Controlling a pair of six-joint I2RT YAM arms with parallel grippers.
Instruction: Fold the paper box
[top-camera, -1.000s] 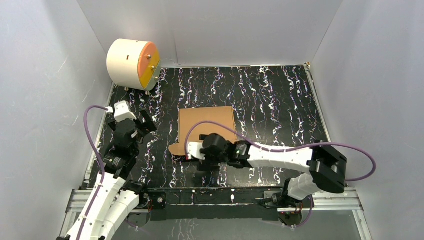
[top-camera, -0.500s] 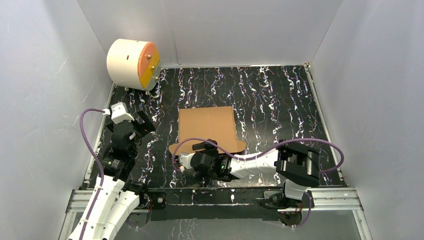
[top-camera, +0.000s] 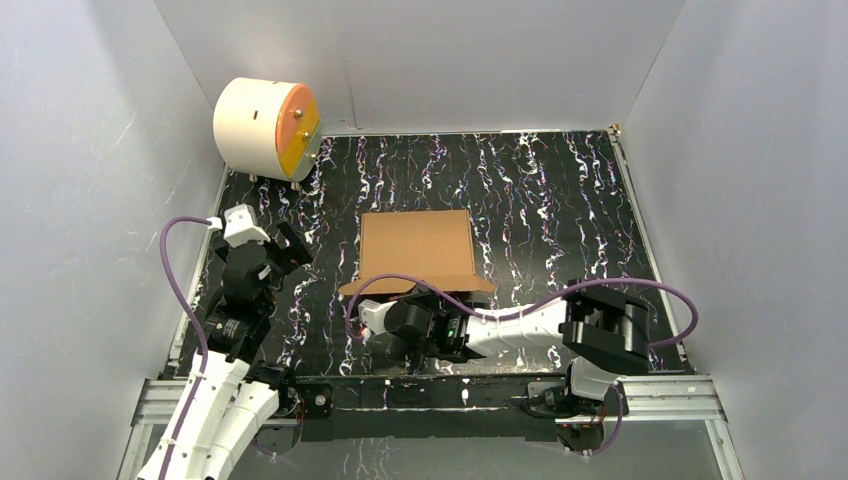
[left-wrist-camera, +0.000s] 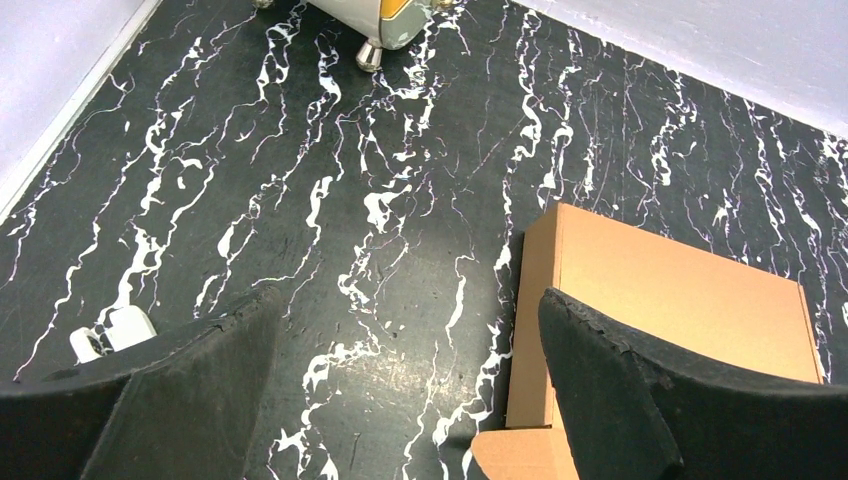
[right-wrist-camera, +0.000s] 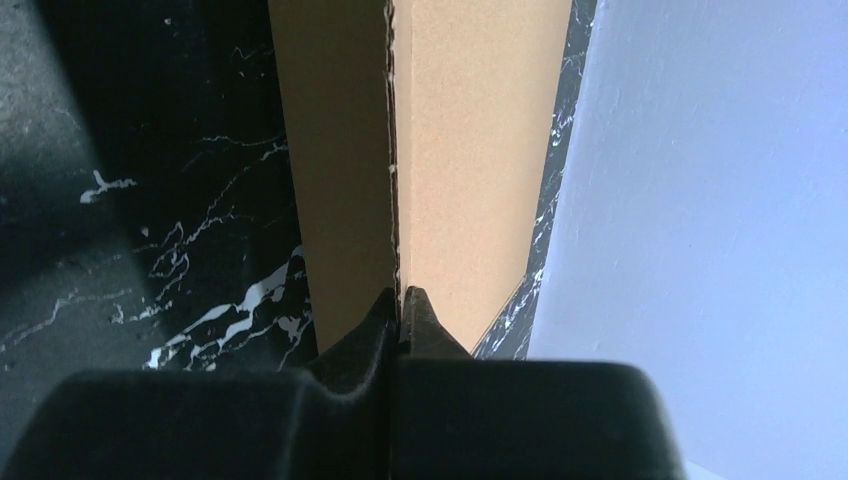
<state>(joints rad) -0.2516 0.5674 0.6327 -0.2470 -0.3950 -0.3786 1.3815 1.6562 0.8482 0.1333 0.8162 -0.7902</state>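
My right gripper is to tip the paper box (top-camera: 417, 243) upright by its near flap (top-camera: 465, 283) before my left gripper takes the box's end tab, because the box is lying on its side.
The paper box (top-camera: 418, 245) is a brown cardboard piece lying flat mid-table, its near flap (top-camera: 415, 285) raised a little. My right gripper (top-camera: 425, 298) reaches in low from the near edge and is shut on that flap. In the right wrist view the fingertips (right-wrist-camera: 385, 305) pinch the thin cardboard edge (right-wrist-camera: 395, 180), with brown panels (right-wrist-camera: 470, 150) on both sides. My left gripper (top-camera: 285, 246) hovers left of the box, open and holding nothing. Its wrist view shows the wide gap of the left gripper (left-wrist-camera: 408, 300) over bare table, with the box (left-wrist-camera: 670, 295) behind the right finger (left-wrist-camera: 620, 400).
A cream cylinder with an orange face (top-camera: 265, 125) stands on small feet at the back left corner; its base (left-wrist-camera: 390, 20) shows at the top of the left wrist view. Grey walls (top-camera: 90, 200) enclose the black marbled table (top-camera: 540, 200) on three sides.
My right arm drew back toward the near edge, and its gripper shut on the box's near flap. The flap edge rose slightly. The left arm barely moved.
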